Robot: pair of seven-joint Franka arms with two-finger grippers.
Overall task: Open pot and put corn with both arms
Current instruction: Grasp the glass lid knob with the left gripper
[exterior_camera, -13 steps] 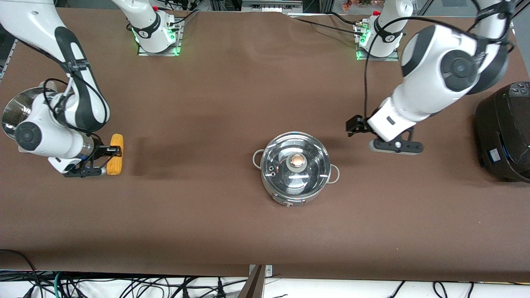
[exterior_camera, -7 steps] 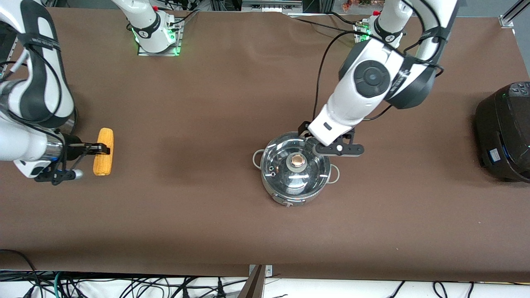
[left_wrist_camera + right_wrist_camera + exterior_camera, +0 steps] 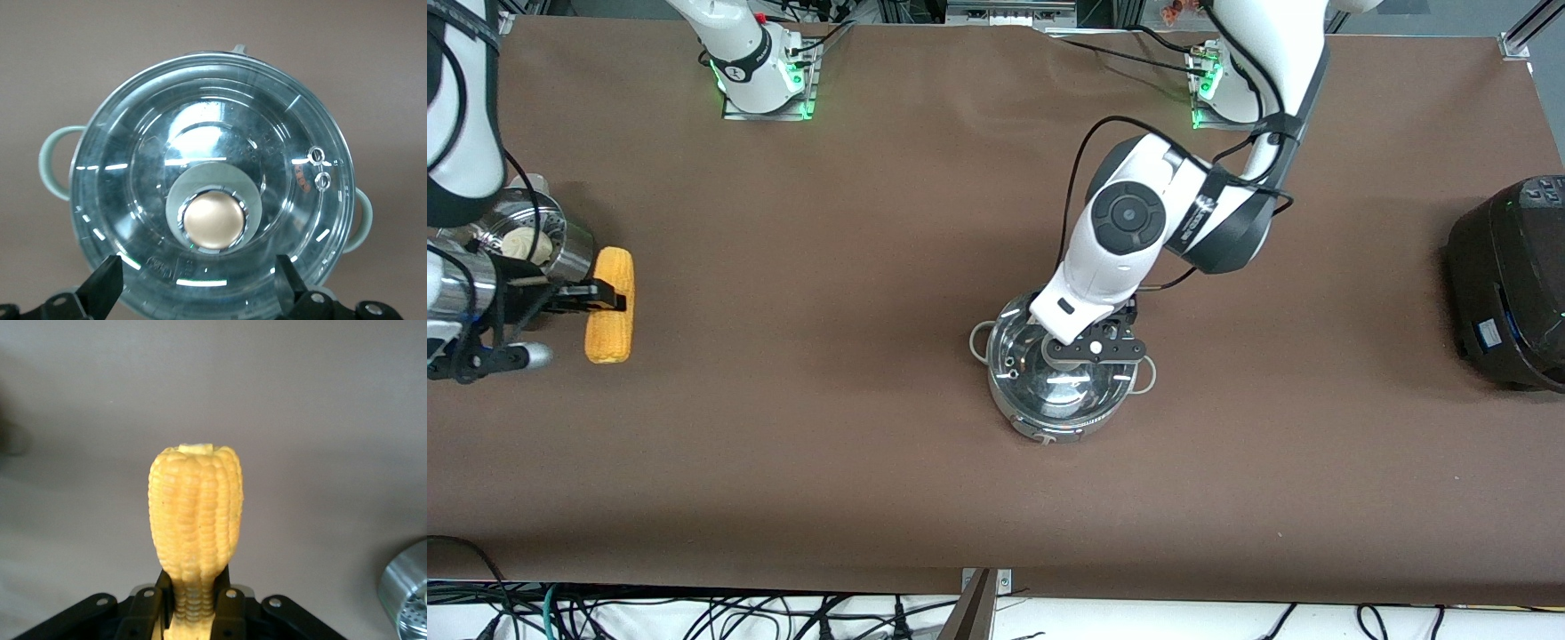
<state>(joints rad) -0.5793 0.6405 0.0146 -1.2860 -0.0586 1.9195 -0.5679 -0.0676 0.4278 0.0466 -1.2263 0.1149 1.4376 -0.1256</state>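
Observation:
The clear glass lid lets only shiny steel [image 3: 200, 137] show through, so I should expect to find an empty pot [image 3: 1021, 412] when I lift the lid off.
The shiny steel pot [image 3: 1049, 400] stands mid-table with its glass lid [image 3: 213, 133] on. My left gripper [image 3: 1089, 349] hangs over the lid and hides the knob in the front view. In the left wrist view the left gripper [image 3: 198, 293] is open, its fingers [image 3: 103, 290] apart beside the round knob [image 3: 213, 221] without touching it. My right gripper [image 3: 591, 298] is shut on the yellow corn [image 3: 609, 307] and holds it above the table at the right arm's end. In the right wrist view the right gripper [image 3: 193, 607] pinches the corn [image 3: 195, 513] by its lower end.
A steel steamer [image 3: 560, 233] with a white bun [image 3: 520, 242] stands beside the held corn; its rim also shows in the right wrist view [image 3: 407, 593]. A large black cooker [image 3: 1507, 284] stands at the left arm's end of the table.
The left arm swung from beside the cooker to over the pot lid. The right gripper lifted the corn mostly straight up.

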